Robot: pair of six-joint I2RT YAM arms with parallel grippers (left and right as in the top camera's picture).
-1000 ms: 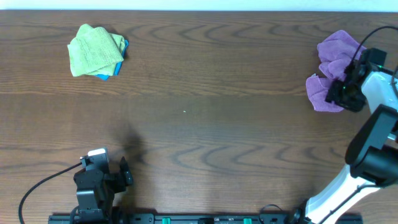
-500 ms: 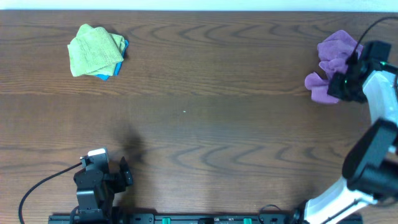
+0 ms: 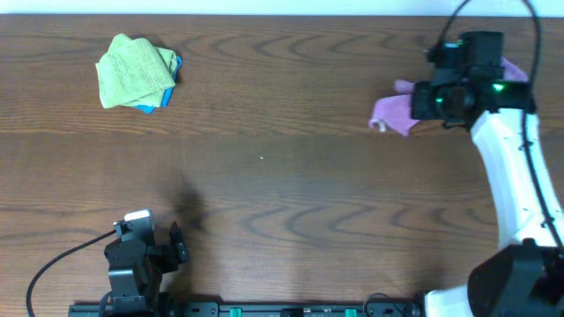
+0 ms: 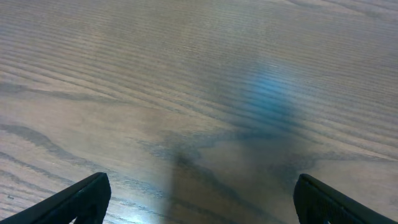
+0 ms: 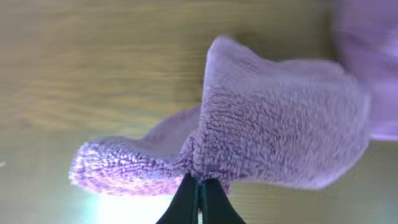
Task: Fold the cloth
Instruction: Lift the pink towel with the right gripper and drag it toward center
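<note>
The held purple cloth (image 3: 394,113) is free of the one behind my arm, so my right gripper carries on going toward the open middle wood (image 3: 295,172) and lets go there.
The purple cloth (image 3: 392,111) shows at the far right of the table in the overhead view, lifted by my right arm. My right gripper (image 3: 428,102) is shut on its edge. In the right wrist view the fluffy cloth (image 5: 280,134) fills the middle and bunches where the gripper (image 5: 199,182) pinches it, its fingers pressed together. A second purple cloth (image 3: 514,70) also sticks out behind the arm. My left gripper (image 3: 181,244) rests at the near left edge, open; the left wrist view shows only bare wood between its fingertips (image 4: 81,200).
A lime-green cloth (image 3: 134,70) lies crumpled on a blue cloth (image 3: 166,91) at the far left of the wooden table (image 3: 264,176). A black rail (image 3: 264,309) runs along the near edge. A cable (image 3: 62,260) loops by the left arm's base.
My right gripper closed on the purple cloth and has swung left and toward the far edge, lifting the cloth. The left arm has not moved.
</note>
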